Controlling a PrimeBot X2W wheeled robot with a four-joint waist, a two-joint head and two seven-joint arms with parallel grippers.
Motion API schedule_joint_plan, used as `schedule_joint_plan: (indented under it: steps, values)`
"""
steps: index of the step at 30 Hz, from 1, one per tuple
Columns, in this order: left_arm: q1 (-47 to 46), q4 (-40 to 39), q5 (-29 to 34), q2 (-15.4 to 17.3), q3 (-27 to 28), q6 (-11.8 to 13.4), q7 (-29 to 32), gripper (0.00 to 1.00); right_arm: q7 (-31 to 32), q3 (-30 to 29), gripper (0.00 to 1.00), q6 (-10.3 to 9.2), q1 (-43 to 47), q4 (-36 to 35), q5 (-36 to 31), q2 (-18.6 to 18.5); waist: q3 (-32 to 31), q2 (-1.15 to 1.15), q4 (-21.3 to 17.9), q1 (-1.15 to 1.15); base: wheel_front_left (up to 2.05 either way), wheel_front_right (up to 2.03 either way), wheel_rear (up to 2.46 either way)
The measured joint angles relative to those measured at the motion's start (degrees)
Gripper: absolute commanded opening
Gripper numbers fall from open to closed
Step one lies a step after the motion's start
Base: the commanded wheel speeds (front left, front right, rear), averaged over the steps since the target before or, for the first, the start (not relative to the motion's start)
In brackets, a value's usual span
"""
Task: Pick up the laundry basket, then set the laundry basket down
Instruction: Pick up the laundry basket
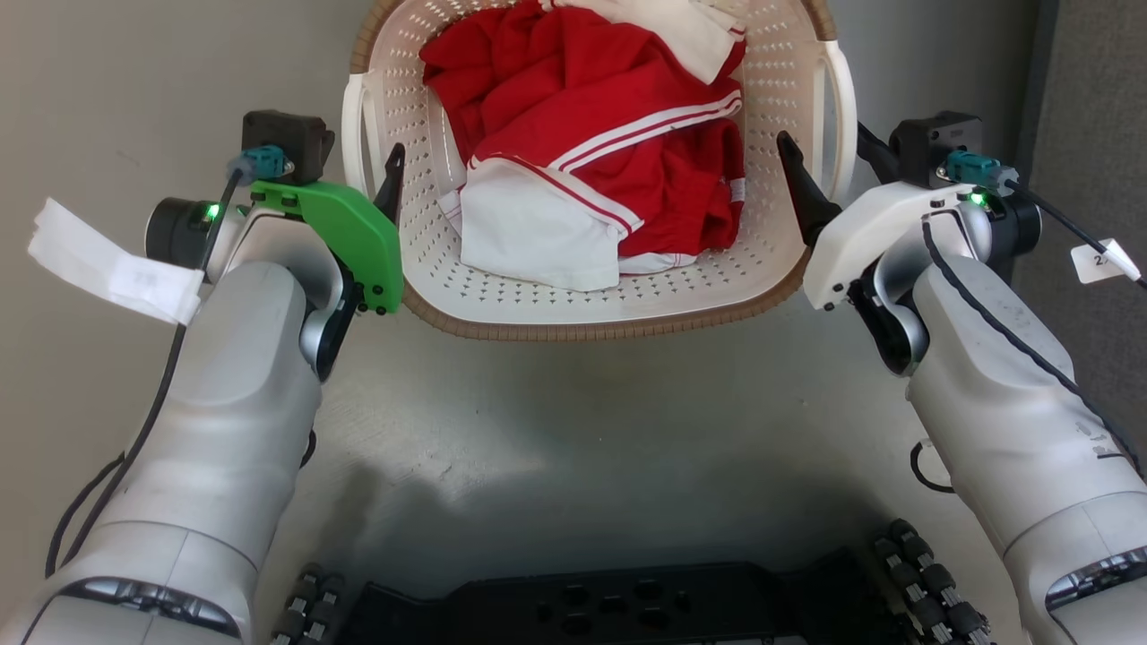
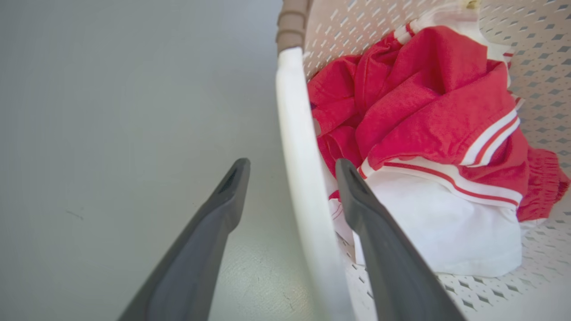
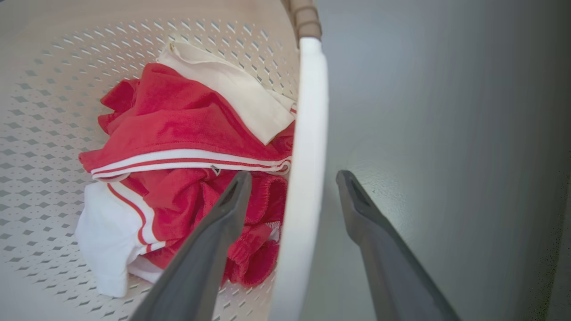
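Note:
I see the white loop handle [image 1: 844,120] run straight into the laundry basket's brown rim [image 1: 823,21], so I expect the handle to stay fixed rather than swing when I lift the laundry basket.
The laundry basket [image 1: 582,327] is cream-white and perforated with a brown woven-look rim, and it sits at the top centre of the head view. Red and white clothes [image 1: 609,134] lie inside it. My left gripper [image 1: 366,163] is open and straddles the left loop handle [image 1: 352,125], one finger inside the basket and one outside. In the left wrist view the white handle [image 2: 299,147] runs between the fingers of that gripper [image 2: 292,167], with gaps on both sides. My right gripper [image 1: 824,134] is open astride the right handle [image 1: 842,107]. The right wrist view shows that handle [image 3: 312,111] between its spread fingers [image 3: 292,178].
Grey floor [image 1: 573,421] lies around and in front of the basket. My black wheeled base [image 1: 627,609] fills the bottom edge. A darker panel [image 1: 1084,90] stands at the far right. A white paper tag [image 1: 107,260] hangs off my left arm.

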Motion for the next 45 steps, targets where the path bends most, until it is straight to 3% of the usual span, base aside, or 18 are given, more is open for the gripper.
schedule_joint_plan:
  steps: [8, 9, 10, 11, 27, 45]
  values:
    - [-2.46, 2.83, -1.02, -0.23, -0.76, -0.81, 0.09, 1.0, -0.71, 0.73, 1.0, 0.48, -2.27, 2.16, 0.23, 0.47, 1.41, 0.0, 0.24, 0.0, 0.0, 0.0, 0.0]
    - [-2.5, 3.32, -1.42, -0.23, -0.78, -0.89, 0.11, 1.0, -0.78, 0.71, 0.94, 0.52, -2.29, 2.42, 0.25, 0.49, 1.43, 0.0, 0.23, 0.0, 0.0, 0.0, 0.0]
    - [-2.53, 3.59, -1.45, -0.24, -0.96, -0.9, 0.21, 0.4, -0.77, 0.71, 0.33, 0.56, -2.3, 2.85, 0.43, 0.53, 1.45, 0.0, 0.22, 0.0, 0.0, 0.0, 0.0]
    - [-2.65, 3.86, -1.51, -0.33, -1.02, -0.91, 0.52, 0.0, -0.78, 0.71, 0.0, 0.69, -2.33, 3.19, 0.51, 0.55, 1.45, 0.0, 0.2, 0.0, 0.0, 0.0, 0.0]
    - [-4.34, 6.71, -5.84, -1.8, -1.83, -1.65, 1.56, 0.0, -1.74, 0.24, 0.0, 1.53, -5.31, 7.55, 1.64, 1.78, 0.64, 0.0, -0.19, 0.0, 0.0, 0.0, 0.0]
    - [-5.63, 9.27, -11.55, -1.92, -4.24, -1.88, 8.03, 0.0, 1.35, 1.72, 0.0, 3.04, -7.12, 14.04, 4.57, 2.69, -6.38, 0.0, -1.6, -0.01, 0.0, 0.0, 0.0]
